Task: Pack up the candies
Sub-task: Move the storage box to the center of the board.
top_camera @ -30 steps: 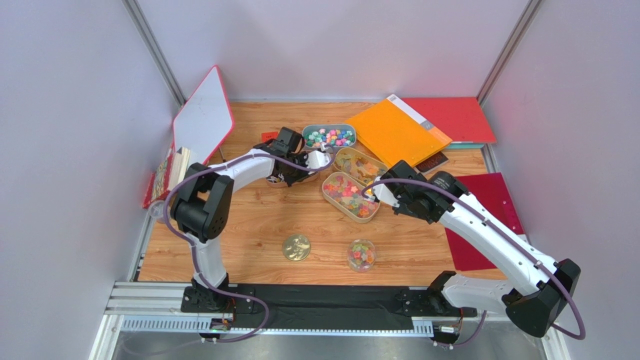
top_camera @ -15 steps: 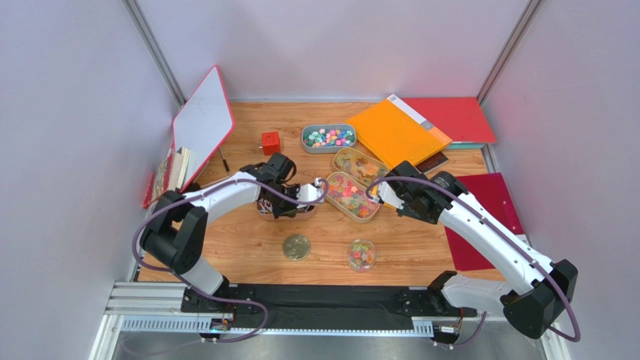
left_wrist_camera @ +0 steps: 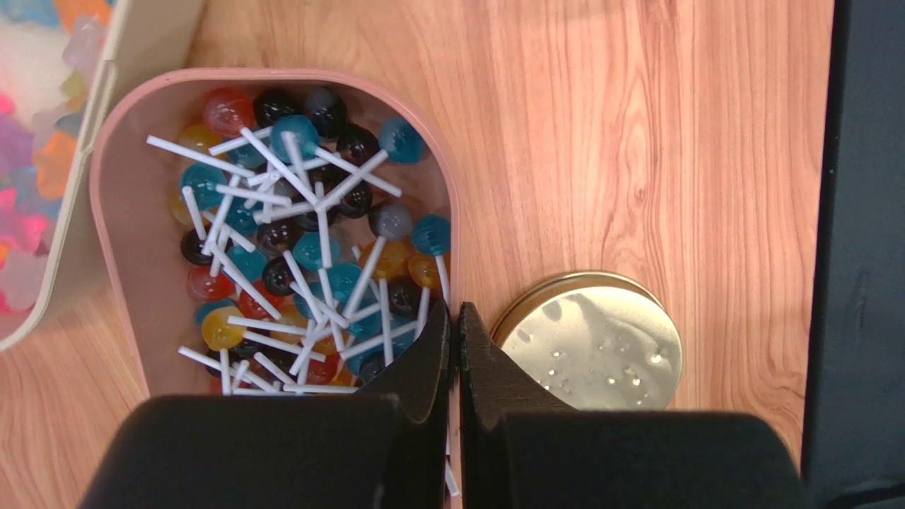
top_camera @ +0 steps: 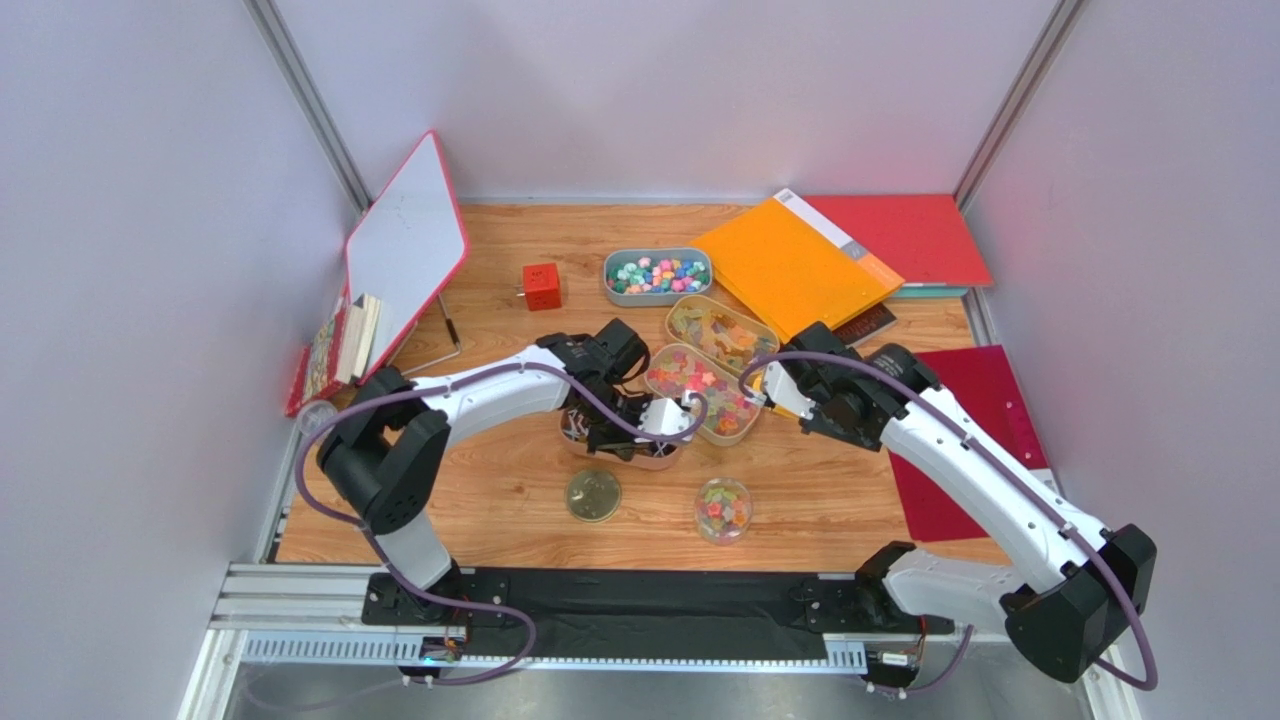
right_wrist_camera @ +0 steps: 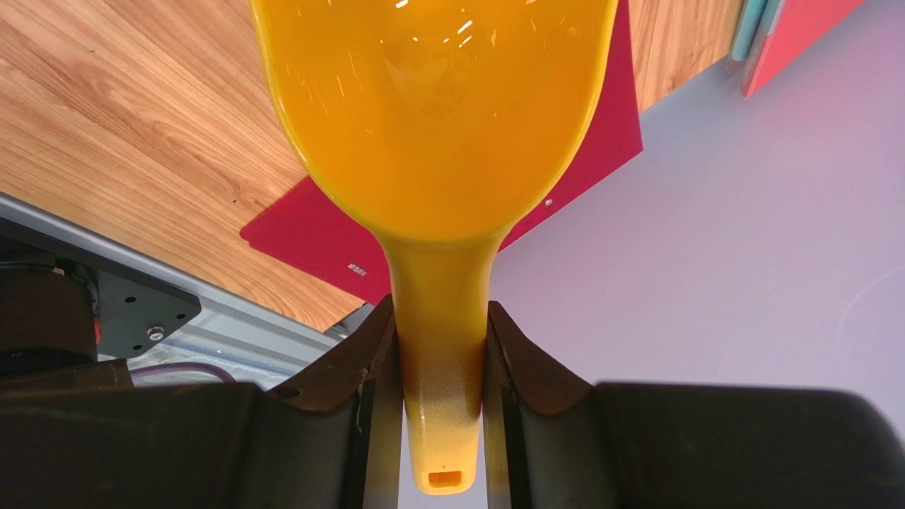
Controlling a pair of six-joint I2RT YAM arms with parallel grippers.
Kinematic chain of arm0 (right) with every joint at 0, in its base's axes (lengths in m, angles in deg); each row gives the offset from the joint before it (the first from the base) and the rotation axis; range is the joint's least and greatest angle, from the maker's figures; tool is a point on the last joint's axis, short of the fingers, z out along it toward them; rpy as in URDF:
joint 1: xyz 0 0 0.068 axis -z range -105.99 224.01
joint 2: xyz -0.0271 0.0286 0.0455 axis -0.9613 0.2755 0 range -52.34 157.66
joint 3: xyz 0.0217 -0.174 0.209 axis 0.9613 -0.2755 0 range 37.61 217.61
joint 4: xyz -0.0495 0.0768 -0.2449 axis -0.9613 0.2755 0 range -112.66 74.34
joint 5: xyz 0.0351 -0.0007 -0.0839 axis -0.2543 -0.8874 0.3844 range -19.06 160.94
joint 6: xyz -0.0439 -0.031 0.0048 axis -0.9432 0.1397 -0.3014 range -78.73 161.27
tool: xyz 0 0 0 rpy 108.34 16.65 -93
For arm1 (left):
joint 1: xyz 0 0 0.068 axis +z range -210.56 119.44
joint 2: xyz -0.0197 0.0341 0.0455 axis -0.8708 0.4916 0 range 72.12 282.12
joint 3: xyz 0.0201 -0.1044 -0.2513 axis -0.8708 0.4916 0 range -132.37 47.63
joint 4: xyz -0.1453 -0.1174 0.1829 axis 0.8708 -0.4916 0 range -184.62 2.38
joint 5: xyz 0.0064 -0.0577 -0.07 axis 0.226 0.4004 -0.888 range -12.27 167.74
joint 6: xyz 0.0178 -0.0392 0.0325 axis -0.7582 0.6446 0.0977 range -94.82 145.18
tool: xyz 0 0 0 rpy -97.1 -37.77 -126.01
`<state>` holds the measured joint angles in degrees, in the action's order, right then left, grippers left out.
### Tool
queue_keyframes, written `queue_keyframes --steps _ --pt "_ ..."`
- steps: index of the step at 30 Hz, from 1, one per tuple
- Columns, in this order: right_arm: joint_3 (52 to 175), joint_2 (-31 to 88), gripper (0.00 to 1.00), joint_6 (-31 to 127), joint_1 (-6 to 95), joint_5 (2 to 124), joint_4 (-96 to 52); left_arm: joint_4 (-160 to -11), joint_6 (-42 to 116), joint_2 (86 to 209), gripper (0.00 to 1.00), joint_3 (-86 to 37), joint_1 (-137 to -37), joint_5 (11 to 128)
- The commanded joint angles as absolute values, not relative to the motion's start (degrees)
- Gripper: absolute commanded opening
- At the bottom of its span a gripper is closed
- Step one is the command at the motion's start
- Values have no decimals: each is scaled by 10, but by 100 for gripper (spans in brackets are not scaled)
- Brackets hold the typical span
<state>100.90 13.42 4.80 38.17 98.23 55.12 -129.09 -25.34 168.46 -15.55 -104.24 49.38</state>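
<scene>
The pink tray's side (left_wrist_camera: 458, 246) is in my left gripper, clear of the gold lid, so I should keep sliding the tray until it is behind the clear jar.
My left gripper (left_wrist_camera: 457, 310) is shut on the front wall of a pink tray (left_wrist_camera: 106, 180) full of lollipops (left_wrist_camera: 297, 244). In the top view it (top_camera: 652, 432) sits just behind the round gold lid (top_camera: 592, 495). My right gripper (right_wrist_camera: 438, 310) is shut on the handle of an empty yellow scoop (right_wrist_camera: 436, 106), and hovers (top_camera: 769, 384) beside the tin of red-orange-green gummies (top_camera: 699, 393). Behind are a tin of yellow-orange gummies (top_camera: 718, 327) and a grey tin of pink, green and blue wrapped bits (top_camera: 658, 275). A small round clear jar (top_camera: 723, 510) holds a few candies.
A red cube (top_camera: 541, 284) stands at the back left. A whiteboard (top_camera: 403, 233) and books lean at the left wall. Orange (top_camera: 789, 263) and red folders lie at the back right, and a red sheet (top_camera: 984, 435) lies under the right arm. The gold lid (left_wrist_camera: 590, 345) lies in front of the pink tray.
My left gripper has dragged the pink lollipop tray from the back left toward the front centre, beside the gold lid, uncovering the red cube. The right arm has barely moved.
</scene>
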Motion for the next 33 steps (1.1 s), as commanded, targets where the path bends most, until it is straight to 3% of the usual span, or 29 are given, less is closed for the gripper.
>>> queue_keyframes --steps 1,14,16,21,23,26,28,30,32,33 --pt "997 110 0 53 394 989 612 -1293 -276 1731 0 -226 -1063 441" --pt "959 78 0 58 429 987 610 -1289 -227 1842 0 -375 -1082 428" --pt "954 75 0 59 433 985 612 -1285 -218 1848 8 -387 -1087 428" --pt "942 67 0 55 436 977 613 -1272 -154 1806 45 -392 -1092 415" --pt "943 63 0 51 439 970 612 -1276 -132 1773 53 -387 -1092 415" --pt "950 56 0 37 440 939 596 -1275 -102 1689 56 -365 -1092 442" --pt "963 59 0 28 440 911 580 -1247 -50 1628 52 -338 -1086 483" --pt "983 73 0 23 440 880 572 -1204 -5 1580 34 -305 -1066 500" --pt "995 83 0 12 440 864 557 -1183 72 1562 0 -291 -1049 488" --pt "1007 99 0 7 440 847 553 -1174 95 1559 0 -292 -1035 465"
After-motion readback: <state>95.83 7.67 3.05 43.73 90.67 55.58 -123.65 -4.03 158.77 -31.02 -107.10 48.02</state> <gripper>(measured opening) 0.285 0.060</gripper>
